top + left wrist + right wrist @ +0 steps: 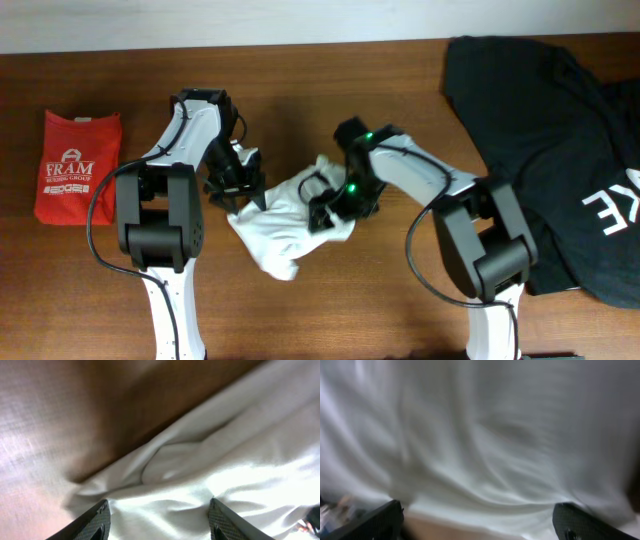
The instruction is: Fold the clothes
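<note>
The white T-shirt lies at a slant with its crumpled near end [277, 262] sticking out. My right gripper should straighten its other side [338, 232] before my left gripper stacks the T-shirt.
The white T-shirt [285, 225] lies crumpled in a heap at the middle of the table. My left gripper [240, 195] is at its left edge, open, with its fingers [159, 521] pressed down on the white cloth [200, 460]. My right gripper [330, 210] is at the heap's right side, open, its fingers [477, 521] spread wide over the cloth [485, 435]. The small label is not in view.
A folded red shirt printed "FRAM" [78, 165] lies at the far left. A large black shirt with white letters [560, 140] covers the right part of the table. Brown wood [75, 410] shows next to the white cloth.
</note>
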You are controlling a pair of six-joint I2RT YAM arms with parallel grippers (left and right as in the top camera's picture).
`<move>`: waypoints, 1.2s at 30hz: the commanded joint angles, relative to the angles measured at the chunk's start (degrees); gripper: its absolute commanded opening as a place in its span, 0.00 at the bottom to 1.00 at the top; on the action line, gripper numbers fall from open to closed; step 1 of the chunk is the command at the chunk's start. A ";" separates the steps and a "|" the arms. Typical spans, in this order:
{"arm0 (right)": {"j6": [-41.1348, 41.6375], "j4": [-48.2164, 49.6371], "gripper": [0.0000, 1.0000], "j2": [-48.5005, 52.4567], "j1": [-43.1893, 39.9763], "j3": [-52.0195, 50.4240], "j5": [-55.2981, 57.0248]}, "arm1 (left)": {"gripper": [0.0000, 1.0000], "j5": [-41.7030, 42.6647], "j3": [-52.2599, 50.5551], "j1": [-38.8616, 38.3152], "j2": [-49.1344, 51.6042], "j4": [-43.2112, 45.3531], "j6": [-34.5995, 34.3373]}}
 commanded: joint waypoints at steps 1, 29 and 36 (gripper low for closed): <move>2.16 6.91 1.00 0.81 -6.49 4.20 12.24 | 0.62 0.87 -0.35 -0.33 1.40 -2.05 -0.37; -28.55 -30.47 0.20 0.81 -3.93 12.66 -24.09 | 0.64 23.21 0.02 -0.13 -3.91 16.20 3.76; -19.47 -10.88 0.20 0.81 -4.00 -3.56 -20.26 | 0.65 23.23 0.02 -0.13 -3.91 16.15 3.76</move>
